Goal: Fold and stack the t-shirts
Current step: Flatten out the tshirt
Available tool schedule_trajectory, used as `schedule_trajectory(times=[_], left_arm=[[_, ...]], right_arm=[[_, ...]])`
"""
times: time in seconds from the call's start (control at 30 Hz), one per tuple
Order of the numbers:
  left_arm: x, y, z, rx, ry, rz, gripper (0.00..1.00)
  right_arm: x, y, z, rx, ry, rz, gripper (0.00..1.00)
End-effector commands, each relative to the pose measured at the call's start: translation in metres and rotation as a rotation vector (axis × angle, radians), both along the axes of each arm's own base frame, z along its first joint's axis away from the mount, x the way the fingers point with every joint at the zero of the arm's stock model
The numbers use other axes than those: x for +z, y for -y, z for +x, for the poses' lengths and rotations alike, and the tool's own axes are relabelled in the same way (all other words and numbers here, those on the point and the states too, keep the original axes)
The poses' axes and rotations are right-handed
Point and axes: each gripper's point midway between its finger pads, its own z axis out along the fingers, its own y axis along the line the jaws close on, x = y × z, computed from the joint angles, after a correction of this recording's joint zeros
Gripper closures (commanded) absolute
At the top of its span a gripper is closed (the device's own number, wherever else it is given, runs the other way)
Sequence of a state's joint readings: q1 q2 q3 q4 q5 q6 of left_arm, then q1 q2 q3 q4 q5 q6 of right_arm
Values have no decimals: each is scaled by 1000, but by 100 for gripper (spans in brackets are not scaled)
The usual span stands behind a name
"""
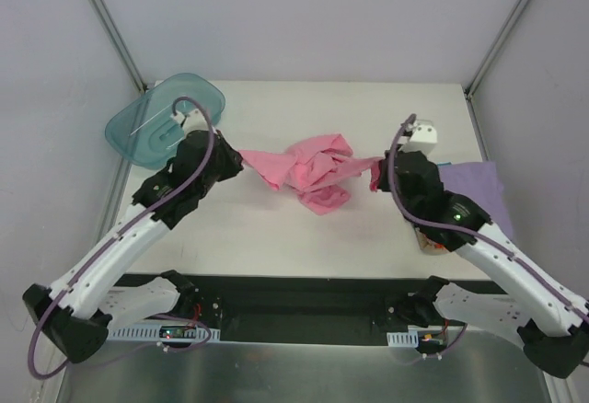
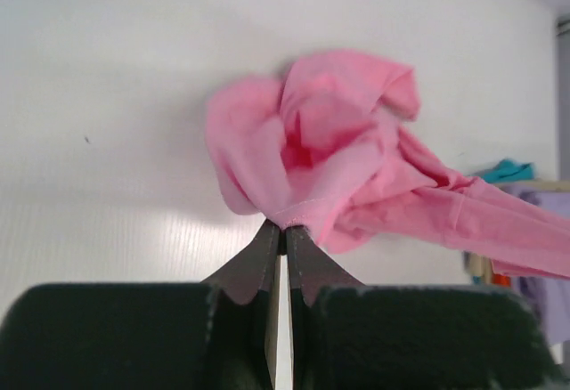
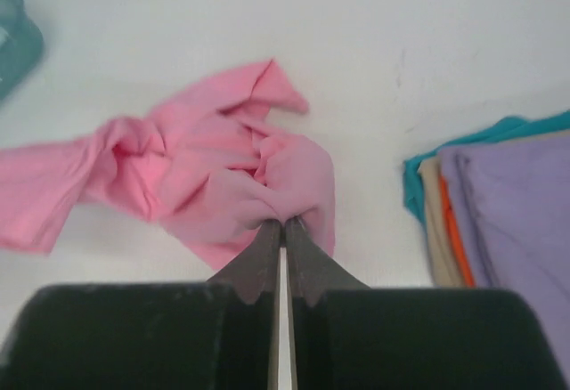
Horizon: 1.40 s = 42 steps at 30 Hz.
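Note:
I should lift the pink t-shirt, which lies bunched [image 1: 319, 169] between my left gripper and right gripper, then swing it toward the back wall [image 1: 299, 40] and lay it out flat.
The pink t-shirt [image 1: 311, 171] is bunched and stretched between my two grippers over the middle of the table. My left gripper [image 1: 237, 160] is shut on its left edge; in the left wrist view the gripper [image 2: 285, 227] pinches a hem of the shirt [image 2: 321, 141]. My right gripper [image 1: 377, 176] is shut on its right end; in the right wrist view the gripper [image 3: 284, 223] pinches a fold of the shirt [image 3: 178, 172]. A stack of folded shirts with the lavender one [image 1: 474, 185] on top lies at the right; its lavender, orange and teal edges [image 3: 499, 203] show in the right wrist view.
A translucent teal tub [image 1: 164, 120] lies at the back left, behind my left arm. White walls enclose the table on three sides. An edge of the folded shirt stack sits under my right arm, mostly hidden.

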<state>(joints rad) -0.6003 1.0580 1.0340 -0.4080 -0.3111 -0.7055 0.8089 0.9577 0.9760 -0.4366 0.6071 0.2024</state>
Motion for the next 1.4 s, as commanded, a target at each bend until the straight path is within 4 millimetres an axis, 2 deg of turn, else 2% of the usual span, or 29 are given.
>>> schedule_trajectory(times=[0.0,0.07,0.1,0.13,0.17,0.2,0.23,0.27,0.4,0.53,0.63,0.73,0.8,0.83,0.87,0.9,0.93,0.97,1.0,1.03,1.07,1.1,1.13,1.17,1.2,1.23,1.27,1.3,1.37], left_arm=[[97,-37,-11,91,259,-56,100],[128,-40,-22,63,329,-103,100],[155,-46,-32,57,394,-132,100],[169,-51,-38,56,428,-145,100],[181,-56,-44,60,460,-157,100],[202,-66,-58,63,517,-185,100],[212,-71,-65,65,547,-200,100],[225,-80,-78,67,588,-226,100],[261,-109,-116,99,693,-313,100],[271,-136,-138,173,739,-360,100],[275,-143,-143,192,753,-373,100],[275,-139,-130,216,730,-342,100],[274,-131,-108,242,695,-284,100],[274,-134,-98,285,682,-253,100],[266,-122,-73,299,635,-194,100],[274,-122,-65,315,637,-166,100],[276,-124,-53,361,628,-127,100],[266,-107,-22,359,582,-37,100],[287,-111,-13,387,607,-28,100],[293,-107,2,384,605,-1,100],[280,-83,39,311,556,45,100],[307,-83,44,308,603,14,100],[314,-92,59,333,607,26,100],[304,-78,86,287,571,42,100],[340,-81,82,287,649,2,100],[352,-84,86,283,676,-7,100],[356,-71,99,212,688,-13,100],[389,-70,85,177,772,-51,100],[416,-67,76,135,854,-72,100]], right_arm=[[86,47,-7,-73,205,-35,99],[129,63,-16,-88,298,3,99],[144,71,-21,-89,332,-9,99],[158,78,-26,-98,363,7,99],[186,89,-37,-97,422,55,99],[199,93,-43,-84,451,69,99],[210,92,-50,-42,478,77,99],[234,101,-62,-27,528,121,99],[272,109,-89,64,584,162,99],[293,109,-105,136,614,183,99],[300,106,-106,153,626,179,99],[300,102,-92,124,612,127,99],[299,93,-74,104,599,56,99],[302,98,-66,51,597,25,99],[298,88,-48,26,572,-27,99],[305,89,-36,-19,594,-75,99],[300,80,-16,-59,576,-132,99],[303,84,-3,-101,581,-163,99],[306,81,9,-115,582,-172,99],[297,62,37,-79,547,-187,99],[311,76,49,-130,562,-178,99],[318,71,60,-100,575,-167,99],[308,71,94,-124,539,-203,99],[315,72,104,-130,551,-200,99],[355,76,97,-129,638,-148,99],[354,72,117,-123,630,-153,99],[370,72,114,-109,674,-134,99],[395,70,104,-88,749,-104,99],[421,71,91,-78,855,-86,99]])
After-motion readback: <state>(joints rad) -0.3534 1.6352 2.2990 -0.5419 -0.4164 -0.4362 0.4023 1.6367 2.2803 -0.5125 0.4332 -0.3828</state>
